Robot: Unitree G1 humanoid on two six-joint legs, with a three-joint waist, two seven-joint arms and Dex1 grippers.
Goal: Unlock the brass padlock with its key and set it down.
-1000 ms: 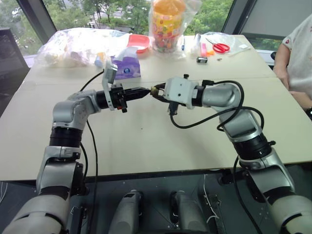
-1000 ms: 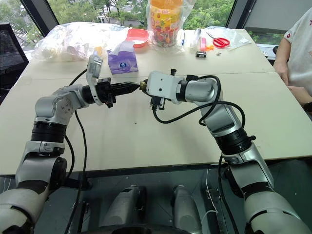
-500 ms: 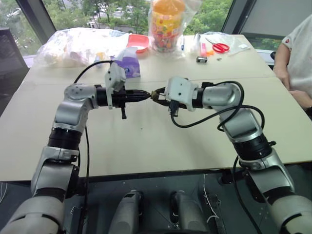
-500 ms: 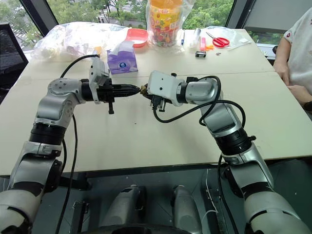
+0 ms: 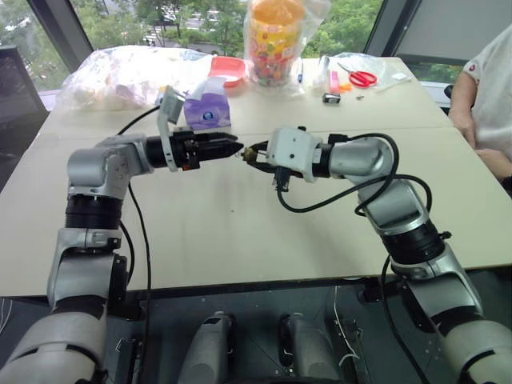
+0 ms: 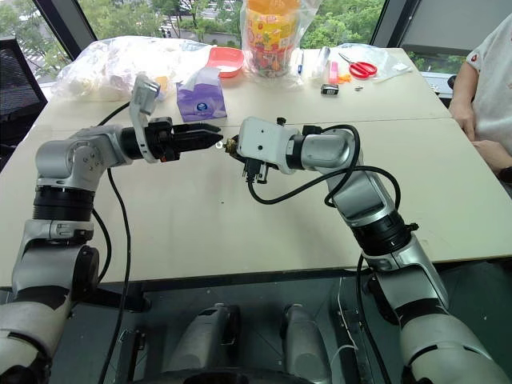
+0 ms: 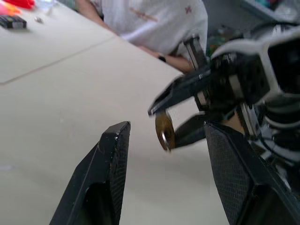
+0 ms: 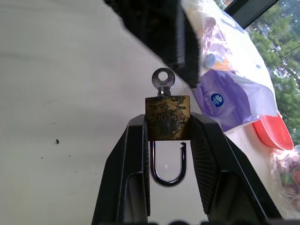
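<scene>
The shackle's free leg (image 8: 183,146) is clear of the padlock's body, so next my left gripper takes the body (image 8: 168,117) from my right gripper and puts the padlock down.
The brass padlock (image 8: 167,117) is held above the table, pinched by its body in my right gripper (image 5: 254,154), which is shut on it. The silvery key (image 8: 163,79) sticks out of the lock's end, toward my left gripper (image 5: 234,148). The shackle (image 8: 166,180) hangs behind the body between the right fingers, and one of its legs ends short of the body. My left gripper points level at the lock with its fingers (image 7: 115,140) apart. Its tips stop just short of the key and hold nothing.
At the back of the table are a purple tissue pack (image 5: 210,112), clear plastic bags (image 5: 120,72), a red bowl (image 5: 228,68), an orange jar (image 5: 274,36), red scissors (image 5: 362,78) and a small black object (image 5: 331,98). A person (image 5: 488,88) sits at the right edge.
My left gripper was shut at the key and has now opened and let it go. Its wrist has rolled and its elbow has swung outward. The right gripper and the padlock have stayed put.
</scene>
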